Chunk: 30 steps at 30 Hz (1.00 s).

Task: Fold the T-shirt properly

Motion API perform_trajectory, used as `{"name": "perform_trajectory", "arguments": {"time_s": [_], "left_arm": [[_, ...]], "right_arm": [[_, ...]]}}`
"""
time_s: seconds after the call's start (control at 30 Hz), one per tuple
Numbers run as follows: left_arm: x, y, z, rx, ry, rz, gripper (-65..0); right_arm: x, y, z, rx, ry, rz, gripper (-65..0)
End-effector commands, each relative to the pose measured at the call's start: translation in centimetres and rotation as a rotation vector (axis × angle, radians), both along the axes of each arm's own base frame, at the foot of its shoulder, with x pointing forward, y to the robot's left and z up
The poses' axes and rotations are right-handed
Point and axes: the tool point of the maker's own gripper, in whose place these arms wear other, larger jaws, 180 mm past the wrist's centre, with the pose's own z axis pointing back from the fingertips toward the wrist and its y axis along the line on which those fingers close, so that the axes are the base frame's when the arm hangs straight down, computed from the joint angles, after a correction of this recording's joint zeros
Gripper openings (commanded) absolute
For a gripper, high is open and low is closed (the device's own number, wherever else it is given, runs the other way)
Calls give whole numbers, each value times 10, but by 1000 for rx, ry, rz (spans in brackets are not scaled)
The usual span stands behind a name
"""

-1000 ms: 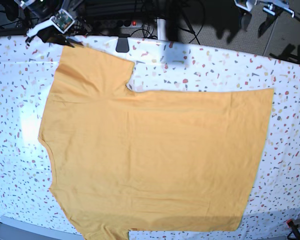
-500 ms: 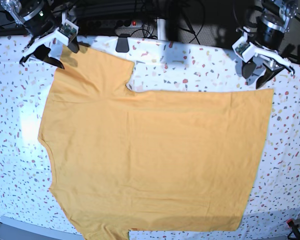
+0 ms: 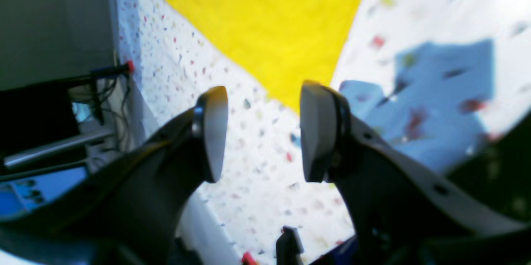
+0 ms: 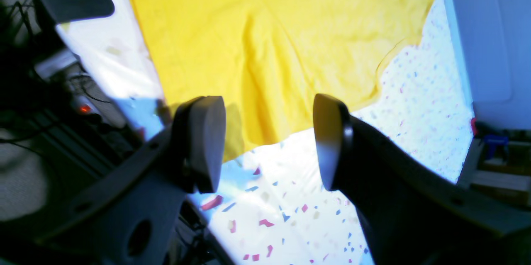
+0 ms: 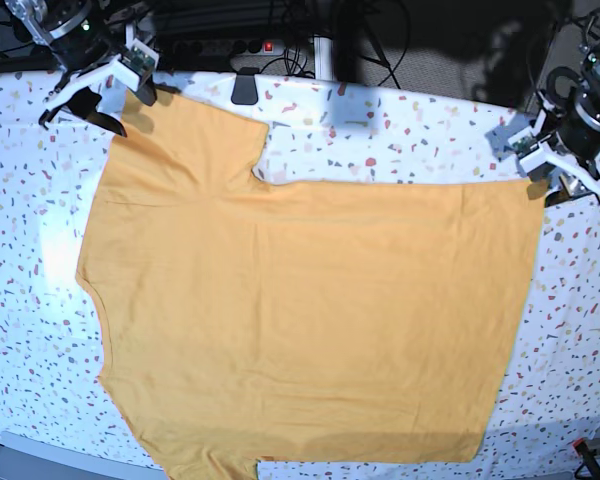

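Note:
The limp T-shirt has soft creases [image 5: 205, 190] running across it, so its back edge [image 5: 380, 185] will bend up and its front will stay flat when I lift the T-shirt's corner.
The T-shirt [image 5: 310, 310] is plain orange-yellow and lies spread flat on the speckled table [image 5: 410, 130], one sleeve pointing to the back left. My right gripper [image 5: 108, 100] hovers open at that sleeve's far edge. In the right wrist view the right gripper [image 4: 267, 144] stands with jaws wide over the hem of the T-shirt [image 4: 290, 41], nothing between them. My left gripper [image 5: 557, 185] is open just beside the shirt's back right corner. In the left wrist view the left gripper [image 3: 265, 132] is empty, and the corner of the T-shirt [image 3: 269, 28] lies just ahead of it.
A black object [image 5: 244, 88] sits at the table's back edge, with a power strip [image 5: 270, 45] and cables behind it. A red clamp [image 5: 586, 447] grips the front right edge. The shirt's other sleeve reaches the table's front edge.
The left gripper came down from the back and moved right and nearer, to the shirt's back right corner. The right gripper settled at the sleeve and barely shifted since. Both stayed open.

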Motion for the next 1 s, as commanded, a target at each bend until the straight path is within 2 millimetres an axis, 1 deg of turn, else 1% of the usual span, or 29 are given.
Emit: {"name": "perform_trajectory", "arguments": {"time_s": [0.0,0.1,0.17,0.27,0.37,0.43,0.5,0.6,0.67,0.73,0.9,0.97], "left_arm": [[11,9,9,12,-21,0,-375],[18,24,5,3,36,20,-375],[19,28,4,2,59,21,-375],[13,22,-5,6,97,-12,-375],[2,7,-22,39,138,-79,-375],[0,1,-32,83,154,-124,-375],[7,5,-38,130,140,-133,-375],[19,24,-43,221,131,-104,-375],[23,29,-46,227,136,-100,-375],[23,28,-51,202,152,-103,-375],[15,21,-60,184,184,-116,-375],[15,14,-61,160,181,-134,-375]], "right_arm": [[4,2,9,6,-36,3,-310],[3,2,8,13,-36,-7,-310],[3,3,8,15,-36,-10,-310],[3,3,8,15,-36,-10,-310],[3,3,8,15,-36,-10,-310],[3,3,8,15,-36,-10,-310],[3,2,8,15,-35,-11,-310],[1,4,7,31,-36,-35,-310],[0,5,6,44,-37,-52,-310],[0,6,6,51,-37,-63,-310],[0,6,6,53,-36,-65,-310],[0,6,6,53,-38,-64,-310]]}}
